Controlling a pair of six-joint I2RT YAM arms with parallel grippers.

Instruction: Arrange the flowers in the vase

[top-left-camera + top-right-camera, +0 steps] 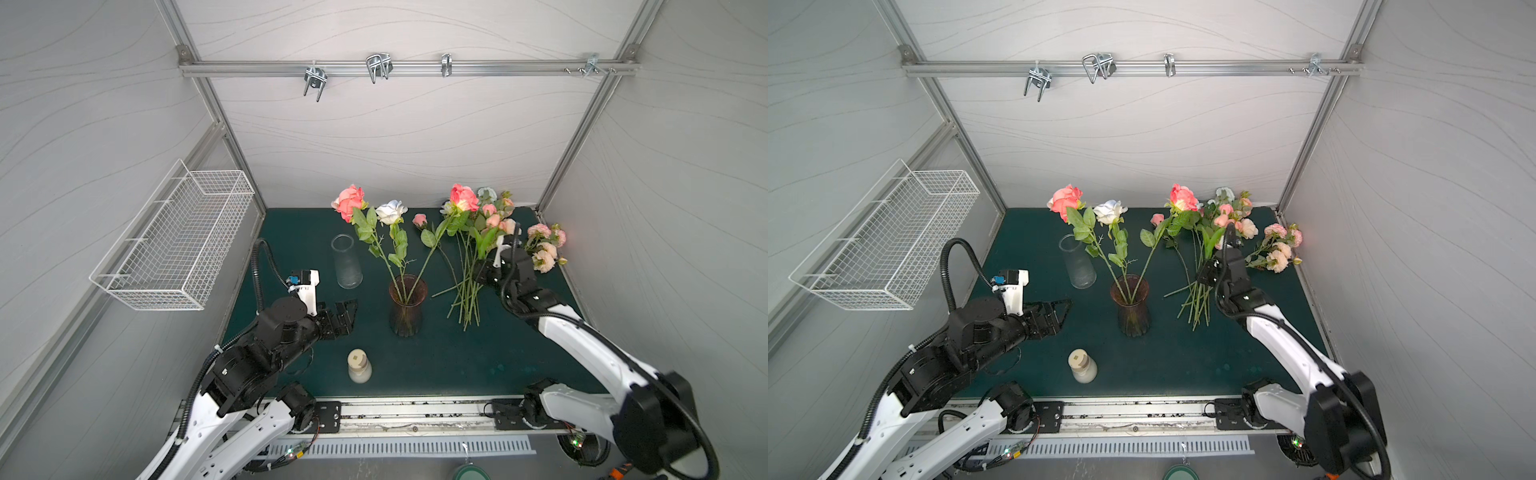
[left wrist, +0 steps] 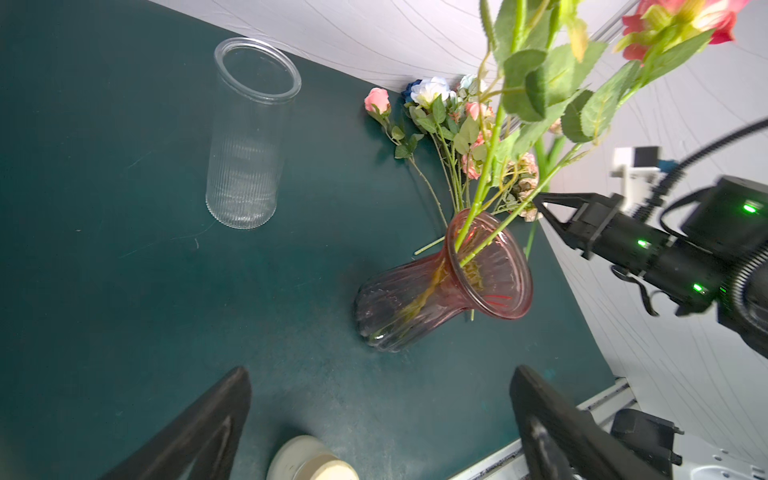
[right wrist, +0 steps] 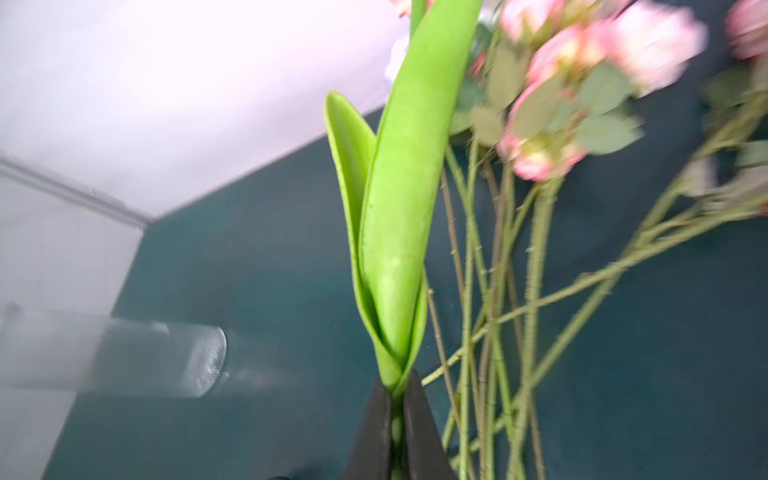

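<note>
Next, I take the bright green leaves (image 3: 402,260) with my left gripper and lower the stem into the vase, because my right gripper is holding the flower's stem (image 3: 392,379) below its leaves.
The vase (image 1: 407,305) (image 2: 449,286), pink-tinted glass, stands mid-mat and holds three flowers: two coral roses (image 1: 350,201) (image 1: 463,197) and a white one (image 1: 390,212). More flowers (image 1: 469,266) lie in a pile on the mat to its right, and a pink spray (image 1: 544,247) lies further right. My right gripper (image 1: 483,270) (image 3: 397,395) is over that pile, shut on the stem of a flower with broad bright green leaves (image 3: 399,208); its bloom is hidden. My left gripper (image 1: 347,316) (image 2: 380,374) hangs open and empty, left of the vase.
A clear ribbed glass cylinder (image 1: 346,262) stands upright behind the left gripper. A cream bottle (image 1: 359,365) stands near the mat's front edge. A white wire basket (image 1: 178,241) hangs on the left wall. A rail with metal hooks (image 1: 378,66) crosses the back wall.
</note>
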